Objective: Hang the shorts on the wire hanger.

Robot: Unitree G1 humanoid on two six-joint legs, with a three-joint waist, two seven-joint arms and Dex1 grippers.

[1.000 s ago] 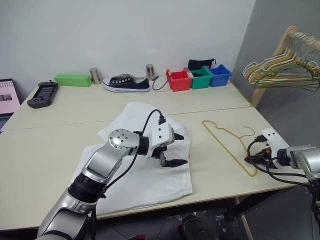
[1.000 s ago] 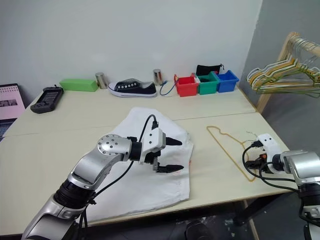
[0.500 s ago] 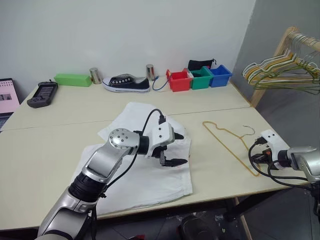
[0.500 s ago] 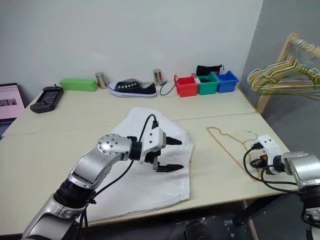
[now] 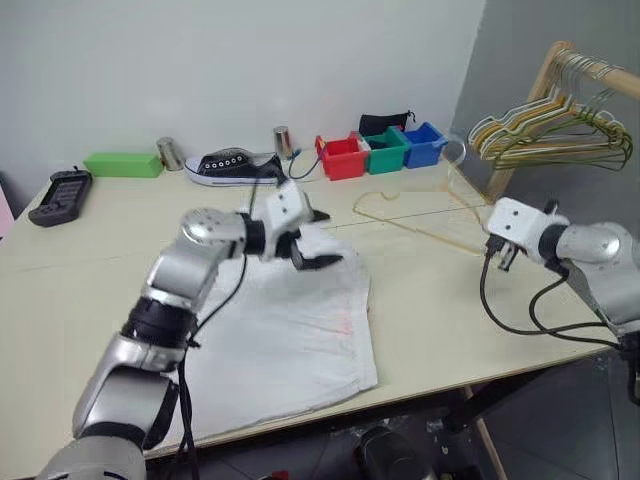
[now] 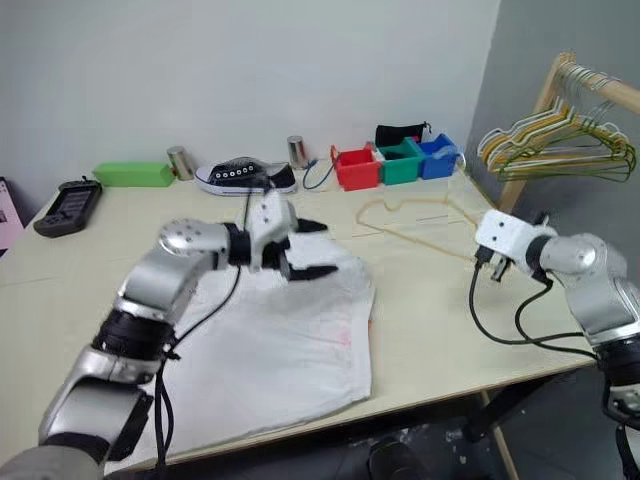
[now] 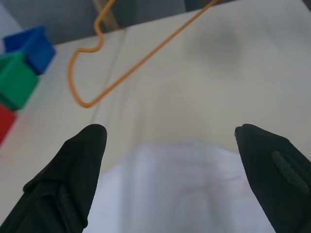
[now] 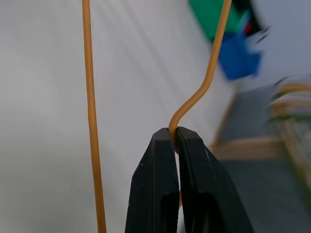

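Observation:
A pink tint [image 5: 343,322] can be seen through the white shorts [image 5: 285,340]. So I should expect an orange cord to be hidden inside them when I slide the hanger in.
The white shorts [image 5: 290,330] lie flat on the table, spread toward its front edge. My left gripper [image 5: 325,240] hovers open over their far edge, holding nothing; in the left wrist view its fingertips [image 7: 95,133] straddle the cloth's edge [image 7: 180,194]. The mustard-yellow wire hanger [image 8: 88,97] is lifted off the table and tilted, to the right of the shorts. My right gripper [image 8: 175,132] is shut on a bend of its wire. The left wrist view shows the hanger [image 7: 146,57] beyond the shorts.
Along the back of the table [image 5: 430,290] stand a black sneaker [image 5: 235,165], red, green and blue bins [image 5: 340,158], a green box [image 5: 122,163] and a black device [image 5: 55,190]. A wooden rack with several hangers [image 5: 545,135] stands beyond the right edge.
The right gripper has shut on the wire hanger, rolled and lifted it off the table. The left gripper rose and moved toward the shorts' far edge. The camera swung right.

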